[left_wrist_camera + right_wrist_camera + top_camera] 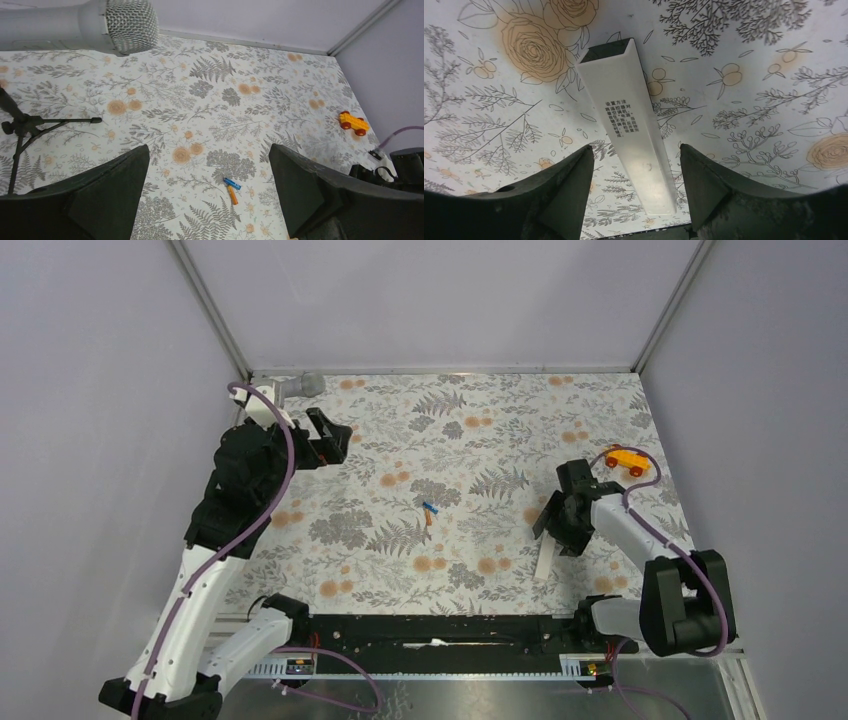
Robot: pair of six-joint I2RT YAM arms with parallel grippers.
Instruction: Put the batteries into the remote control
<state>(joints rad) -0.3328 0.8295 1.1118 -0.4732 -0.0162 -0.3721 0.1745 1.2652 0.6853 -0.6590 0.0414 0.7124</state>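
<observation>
Next, my right gripper grips the remote control [544,559], turns it crosswise and puts it down next to the batteries first, because it lies far from the batteries and my left gripper.
Two small batteries, one blue [431,508] and one orange [428,519], lie touching at an angle on the floral cloth mid-table. In the left wrist view the blue battery [231,183] and orange battery [233,195] lie far below, between the fingers. My left gripper [335,445] hangs open and empty at the back left [208,147]. The white remote control [545,560] lies flat at the right front. My right gripper [552,528] is open just over it. In the right wrist view the remote control [634,120] runs lengthwise between the spread fingers of that gripper [636,150], with a gap on each side.
A grey microphone [310,383] on a black tripod [22,125] stands at the back left, close to my left gripper; its head [127,22] shows at the top left of the left wrist view. An orange-yellow toy car [625,460] sits at the right edge. Walls enclose the table.
</observation>
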